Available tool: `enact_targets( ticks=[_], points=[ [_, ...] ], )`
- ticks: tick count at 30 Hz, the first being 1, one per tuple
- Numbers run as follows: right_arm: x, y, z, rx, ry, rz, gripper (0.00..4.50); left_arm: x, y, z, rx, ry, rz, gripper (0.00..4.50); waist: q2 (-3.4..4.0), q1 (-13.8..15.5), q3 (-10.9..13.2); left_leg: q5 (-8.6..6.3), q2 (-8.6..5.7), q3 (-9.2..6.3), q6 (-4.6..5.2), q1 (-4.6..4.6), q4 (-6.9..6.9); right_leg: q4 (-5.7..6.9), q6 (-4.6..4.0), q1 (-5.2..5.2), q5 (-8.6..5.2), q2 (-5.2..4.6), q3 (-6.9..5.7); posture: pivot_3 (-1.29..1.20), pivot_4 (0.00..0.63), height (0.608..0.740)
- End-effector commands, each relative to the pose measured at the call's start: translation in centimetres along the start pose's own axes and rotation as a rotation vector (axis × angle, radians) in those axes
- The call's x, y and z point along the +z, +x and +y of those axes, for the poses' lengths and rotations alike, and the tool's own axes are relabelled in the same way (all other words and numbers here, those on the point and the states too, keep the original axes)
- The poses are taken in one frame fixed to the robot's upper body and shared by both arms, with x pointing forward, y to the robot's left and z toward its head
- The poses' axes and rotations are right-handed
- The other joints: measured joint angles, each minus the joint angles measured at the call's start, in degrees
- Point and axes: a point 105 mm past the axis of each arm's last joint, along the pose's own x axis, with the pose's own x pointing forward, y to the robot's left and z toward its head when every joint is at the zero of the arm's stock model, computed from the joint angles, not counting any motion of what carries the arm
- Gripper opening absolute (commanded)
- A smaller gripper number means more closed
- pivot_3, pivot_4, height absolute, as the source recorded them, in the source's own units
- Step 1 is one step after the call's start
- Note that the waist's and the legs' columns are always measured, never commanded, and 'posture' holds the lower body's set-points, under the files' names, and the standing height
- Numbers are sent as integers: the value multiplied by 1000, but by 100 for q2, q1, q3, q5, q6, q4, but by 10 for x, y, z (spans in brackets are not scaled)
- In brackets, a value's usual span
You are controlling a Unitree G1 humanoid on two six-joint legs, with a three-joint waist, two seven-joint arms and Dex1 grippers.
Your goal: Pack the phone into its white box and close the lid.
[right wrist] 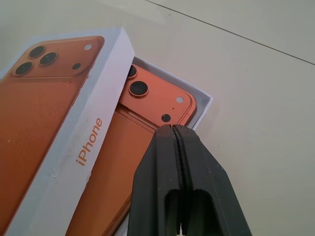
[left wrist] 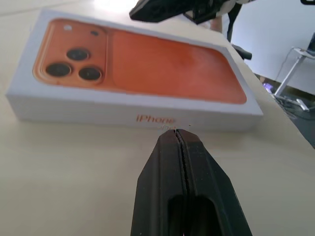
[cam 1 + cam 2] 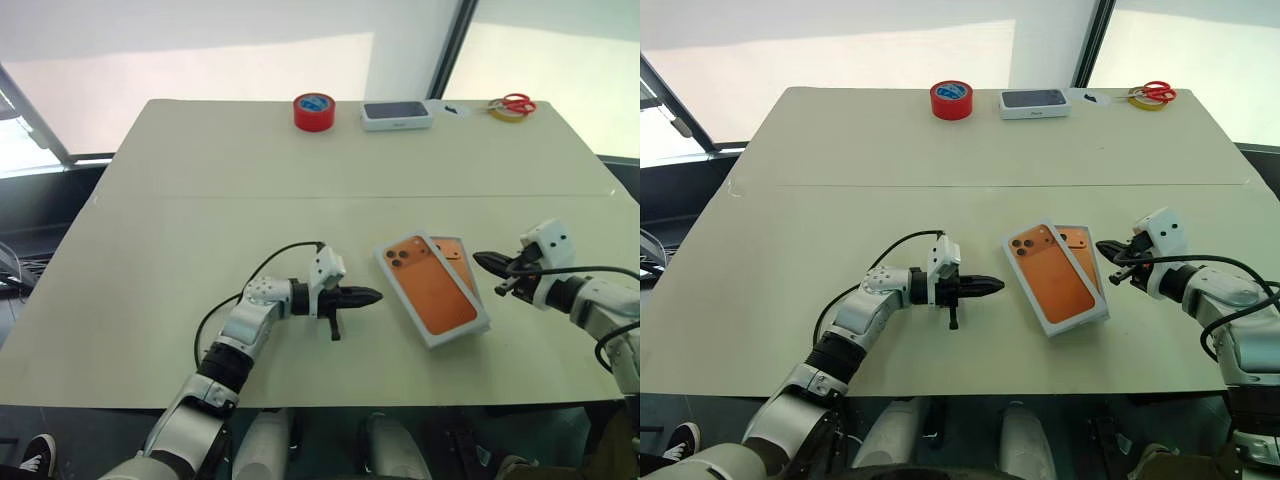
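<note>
The lid is crooked on the box and leaves the phone's corner (image 3: 451,247) uncovered. My left gripper should come in and push the lid's lettered side (image 3: 403,298) until the lid sits straight.
The white lid (image 3: 432,287), printed on top with an orange phone picture, lies askew over the white box (image 1: 207,101) on the table. Past the lid's far right side the box's corner is uncovered. There the orange phone (image 1: 150,109) lies inside the box with its dark lenses up, also seen as the phone (image 3: 459,254). My left gripper (image 3: 373,296) is shut and empty, pointing level at the lid's left side with a short gap between them. My right gripper (image 3: 484,262) is shut and empty, hovering just right of the uncovered phone corner.
Along the table's far edge sit a red tape roll (image 3: 314,111), a white box with a dark top (image 3: 396,115), red-handled scissors (image 3: 517,102) and a yellow ring (image 3: 503,114). The table's front edge (image 3: 330,404) runs close under both arms.
</note>
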Motion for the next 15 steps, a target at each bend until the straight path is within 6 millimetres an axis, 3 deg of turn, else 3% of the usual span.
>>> enact_targets(
  ticks=[1,8,15],
  points=[
    [7,-1,7,44,-68,-11,21,12,14,4,1,-91,-70,0,0,25,0,0,0,0,0,0,2,0,0,1,0,-1,-1,0,150,738],
    [1,-3,17,92,-100,10,21,16,41,8,-22,-38,-40,0,-1,4,0,0,-5,-3,0,1,4,-3,1,6,1,-4,-4,0,150,738],
    [-1,-4,13,63,-96,18,21,23,63,13,-47,-16,-41,0,-2,17,1,0,-5,-3,0,1,6,-4,2,9,1,-3,-7,0,150,738]
  ],
)
